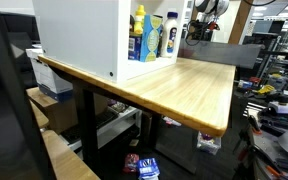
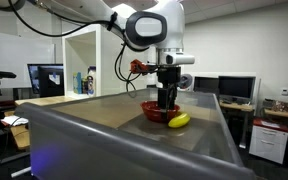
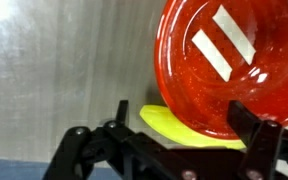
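Next, I turn my gripper, take the bowl's rim clear of the banana (image 3: 160,58) and lift the red bowl away, because the yellow banana (image 3: 179,128) lies under its near rim.
A red translucent bowl (image 3: 234,60) stands on the table, and a yellow banana (image 3: 174,128) lies against its rim, partly under it in the wrist view. My gripper (image 3: 182,112) hangs just above them, open. One finger (image 3: 120,112) is over the bare table past the banana's tip, and the other finger (image 3: 246,125) is over the bowl. Nothing is held between them. In an exterior view the gripper (image 2: 167,100) points straight down over the bowl (image 2: 152,112), with the banana (image 2: 179,120) lying beside it.
A white open-fronted cabinet (image 1: 84,40) stands on the wooden table (image 1: 184,90), with bottles (image 1: 149,35) inside it. It also shows far back as a cabinet (image 2: 82,65) in an exterior view. Desks, monitors (image 2: 234,88) and clutter surround the table.
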`<action>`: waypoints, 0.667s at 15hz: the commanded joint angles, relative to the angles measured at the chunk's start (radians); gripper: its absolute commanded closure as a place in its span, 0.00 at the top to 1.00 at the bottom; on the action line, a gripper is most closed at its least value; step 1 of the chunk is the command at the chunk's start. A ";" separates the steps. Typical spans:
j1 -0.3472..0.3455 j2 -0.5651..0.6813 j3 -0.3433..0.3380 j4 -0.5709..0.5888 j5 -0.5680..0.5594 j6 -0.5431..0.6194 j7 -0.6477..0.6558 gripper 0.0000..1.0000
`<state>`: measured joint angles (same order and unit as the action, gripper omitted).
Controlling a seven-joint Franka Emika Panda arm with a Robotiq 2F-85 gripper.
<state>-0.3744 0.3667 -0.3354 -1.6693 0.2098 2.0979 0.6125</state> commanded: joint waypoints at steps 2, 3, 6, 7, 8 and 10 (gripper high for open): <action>-0.016 -0.004 -0.002 0.035 -0.031 -0.010 -0.181 1.00; -0.022 -0.005 0.004 0.036 -0.023 -0.012 -0.238 1.00; -0.031 -0.008 0.020 0.028 -0.008 -0.011 -0.369 1.00; -0.031 -0.008 0.026 0.022 -0.008 -0.009 -0.408 1.00; -0.032 -0.008 0.031 0.017 -0.009 -0.009 -0.446 1.00; -0.031 -0.007 0.042 0.004 -0.012 -0.008 -0.519 1.00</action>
<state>-0.3908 0.3672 -0.3216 -1.6419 0.1951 2.0967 0.2226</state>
